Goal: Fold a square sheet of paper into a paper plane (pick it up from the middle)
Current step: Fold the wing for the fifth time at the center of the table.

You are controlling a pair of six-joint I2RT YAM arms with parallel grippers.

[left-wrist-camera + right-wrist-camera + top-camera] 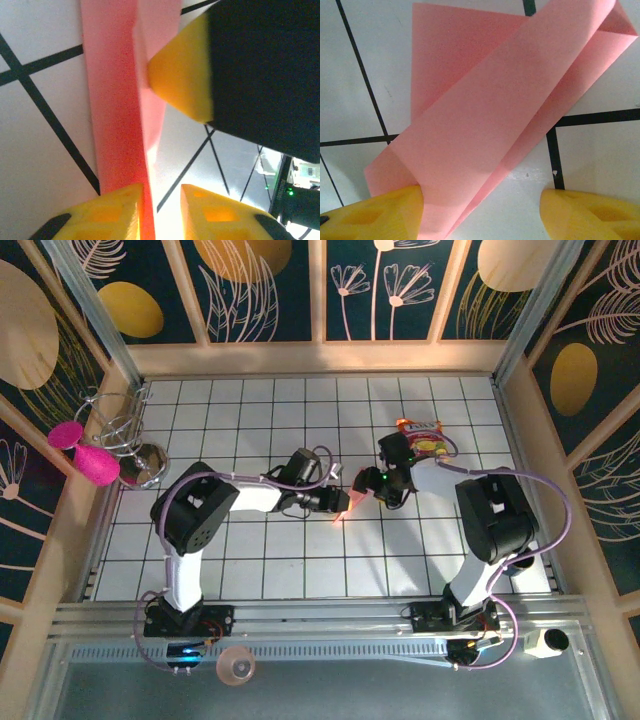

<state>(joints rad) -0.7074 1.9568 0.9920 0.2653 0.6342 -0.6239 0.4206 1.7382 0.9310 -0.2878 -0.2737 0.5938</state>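
Observation:
Next, my left gripper opens, moves over the paper's fold [144, 170] and pinches both paper layers [149, 135] together, because the fold rests against only one of its fingers.
The square sheet of paper [346, 507] is folded into a narrow salmon-pink pointed shape and lies mid-table between the two grippers. In the left wrist view the paper [117, 125] stands as an upright ridge. It rests against one pad of my left gripper [162, 195], and bare table shows in the gap to the other pad. A yellow fingertip [180, 80] of the right gripper touches the ridge from the far side. In the right wrist view the paper's [490, 120] layered flaps lean on one finger of my right gripper [481, 197], whose jaws stand wide apart.
A red-and-yellow snack packet [428, 440] lies just behind the right gripper [370, 483]. At the far left stand a wire rack [118, 423] and a magenta vase [85, 455]. Wooden walls border the tiled table [260, 560].

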